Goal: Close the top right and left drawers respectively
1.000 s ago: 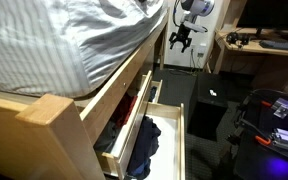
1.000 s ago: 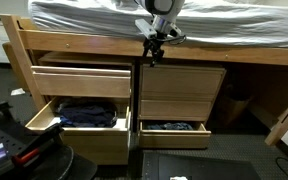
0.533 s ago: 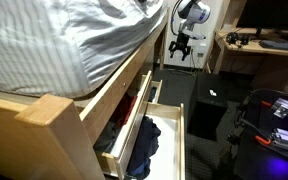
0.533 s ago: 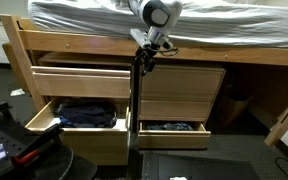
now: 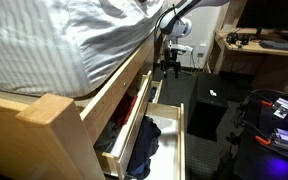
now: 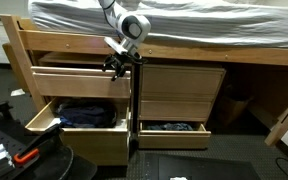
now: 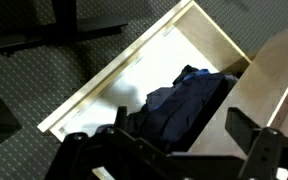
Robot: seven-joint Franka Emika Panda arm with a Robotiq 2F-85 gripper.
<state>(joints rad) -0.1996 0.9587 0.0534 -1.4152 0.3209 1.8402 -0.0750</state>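
The open lower drawer [image 6: 82, 112] is below my gripper, which points down. I should turn my gripper toward the front of the protruding top drawer [image 6: 82, 84] before I push that drawer shut.
In an exterior view the top left drawer [image 6: 82, 82], pale pine with a plain front, sticks out a little from the bed frame. The top right drawer [image 6: 181, 92] looks flush with the frame. My gripper [image 6: 114, 65] hangs just in front of the top left drawer's right end, next to the centre post. It also shows in an exterior view [image 5: 172, 63] beside the bed's side. In the wrist view my gripper [image 7: 184, 140] is open and empty, its fingers above a lower drawer.
Below, a deeper pale-wood drawer [image 6: 44, 116] stands open with navy clothes [image 7: 179, 100]. A second lower drawer [image 6: 170, 128] is open a little. A striped mattress [image 6: 214, 25] lies above. Black equipment [image 6: 14, 150] stands on the floor in front, and a desk [image 5: 259, 45] stands nearby.
My gripper has moved from the centre post sideways and slightly down, over to the right end of the top left drawer. The drawers have not visibly moved.
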